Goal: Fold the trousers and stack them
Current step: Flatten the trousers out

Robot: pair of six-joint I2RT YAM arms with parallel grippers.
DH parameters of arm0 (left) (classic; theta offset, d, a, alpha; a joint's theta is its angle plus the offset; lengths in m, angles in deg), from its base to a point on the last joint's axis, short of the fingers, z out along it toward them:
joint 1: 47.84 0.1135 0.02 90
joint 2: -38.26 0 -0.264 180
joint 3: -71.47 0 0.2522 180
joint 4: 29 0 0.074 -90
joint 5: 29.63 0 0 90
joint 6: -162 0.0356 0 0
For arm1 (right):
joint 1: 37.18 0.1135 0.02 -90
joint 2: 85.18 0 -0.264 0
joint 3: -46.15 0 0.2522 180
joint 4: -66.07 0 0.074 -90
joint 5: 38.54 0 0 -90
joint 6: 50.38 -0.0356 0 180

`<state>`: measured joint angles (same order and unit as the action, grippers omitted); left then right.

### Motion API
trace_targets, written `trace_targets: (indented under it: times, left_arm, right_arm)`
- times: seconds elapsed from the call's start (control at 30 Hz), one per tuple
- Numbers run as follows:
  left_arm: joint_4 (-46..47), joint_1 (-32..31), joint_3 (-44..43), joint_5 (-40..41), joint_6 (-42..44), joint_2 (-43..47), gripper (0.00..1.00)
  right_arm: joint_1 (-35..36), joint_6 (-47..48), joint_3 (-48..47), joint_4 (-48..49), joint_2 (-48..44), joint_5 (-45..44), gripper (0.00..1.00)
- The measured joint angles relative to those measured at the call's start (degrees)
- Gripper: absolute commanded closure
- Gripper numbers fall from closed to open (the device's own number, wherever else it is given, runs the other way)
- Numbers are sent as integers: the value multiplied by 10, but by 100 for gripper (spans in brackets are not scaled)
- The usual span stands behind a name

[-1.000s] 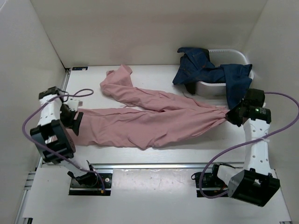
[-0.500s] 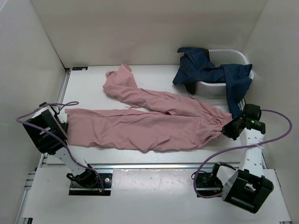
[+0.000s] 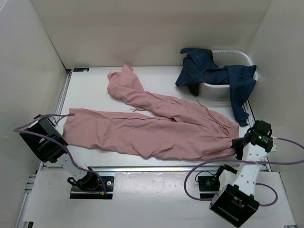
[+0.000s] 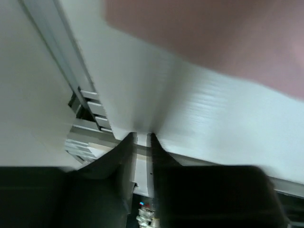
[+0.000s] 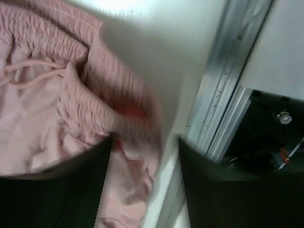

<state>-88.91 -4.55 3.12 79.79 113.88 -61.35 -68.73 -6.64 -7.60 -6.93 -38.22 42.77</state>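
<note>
The front leg has the back leg slanting away (image 3: 131,89) from it, so next my right gripper grabs the waist's far corner (image 3: 235,125) while my left gripper pulls the back leg straight.
The dusty-pink trousers (image 3: 152,130) lie spread across the table, waist at the right, one leg reaching left and the other angled to the back. My left gripper (image 4: 143,137) is off the cloth at the table's left edge. Its jaws are almost together with only bare table behind the slit, and the leg hem (image 4: 228,38) lies blurred beyond it. My right gripper (image 5: 145,147) stands open at the waist's near right corner (image 3: 232,141). The gathered waistband's edge lies loose between the fingers.
A white basket (image 3: 237,59) at the back right holds blue jeans (image 3: 213,73) that spill over its rim. An aluminium rail (image 3: 156,167) runs along the near table edge, close beside my right gripper (image 3: 239,145). White walls close in left, right and back.
My left gripper let go of the leg hem, drew back to the left edge and closed. My right gripper dragged the waist toward the near edge, then opened.
</note>
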Motion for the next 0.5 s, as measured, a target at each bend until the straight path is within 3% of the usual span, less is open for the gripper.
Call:
trace_targets:
  times: [0.03,0.07,0.17,0.23,0.5]
  left_arm:
    - [-8,0,-2,-8,1,3,51]
    - [-20,0,-9,-17,2,4,38]
    - [-52,0,-61,-52,-10,6,29]
    - [-52,0,-101,-71,-20,12,17]
    - [-60,-27,-150,-150,-64,15,5]
  right_arm:
    - [-1,-10,0,-6,-13,-14,20]
    - [-2,-19,0,-9,-26,-26,18]
    - [-3,-26,-5,-9,-52,-43,12]
    - [-3,-20,-18,-8,-57,-49,9]
    - [37,49,-75,21,-10,-51,6]
